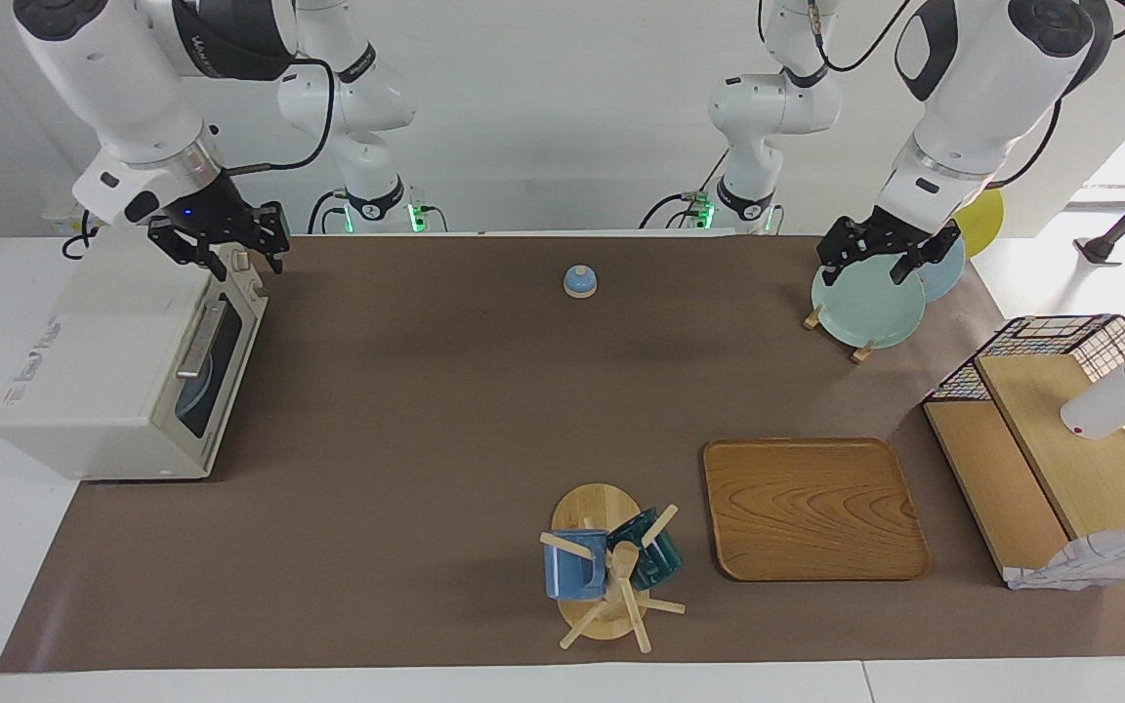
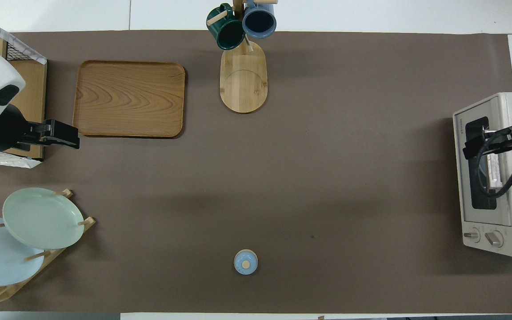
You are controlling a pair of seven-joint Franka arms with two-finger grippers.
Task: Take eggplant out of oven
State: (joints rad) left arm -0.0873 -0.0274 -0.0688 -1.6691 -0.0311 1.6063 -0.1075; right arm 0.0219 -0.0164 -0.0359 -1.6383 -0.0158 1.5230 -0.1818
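I see that the bar handle [image 2: 494, 171] runs along the door's upper edge, so the dark glass door [image 2: 482, 200] will swing down and lie out flat when I pull.
The off-white oven [image 1: 104, 371] stands at the right arm's end of the table, its dark glass door shut and its bar handle [image 1: 199, 338] facing the table's middle. It also shows in the overhead view [image 2: 500, 111]. The eggplant is hidden. Something bluish shows dimly through the window. My right gripper [image 1: 229, 256] hangs open over the oven's front top edge, near the middle of its length, and it shows over the door in the overhead view [image 2: 471, 149]. My left gripper [image 1: 875, 268] waits open over the plate rack and also shows in the overhead view [image 2: 71, 135].
A small blue bell [image 1: 580, 281] sits near the robots at mid-table. A plate rack [image 1: 865, 303], a wooden tray [image 1: 812, 508], a mug tree [image 1: 606, 566] and a wire basket with wooden boards [image 1: 1061, 430] take up the left arm's half.
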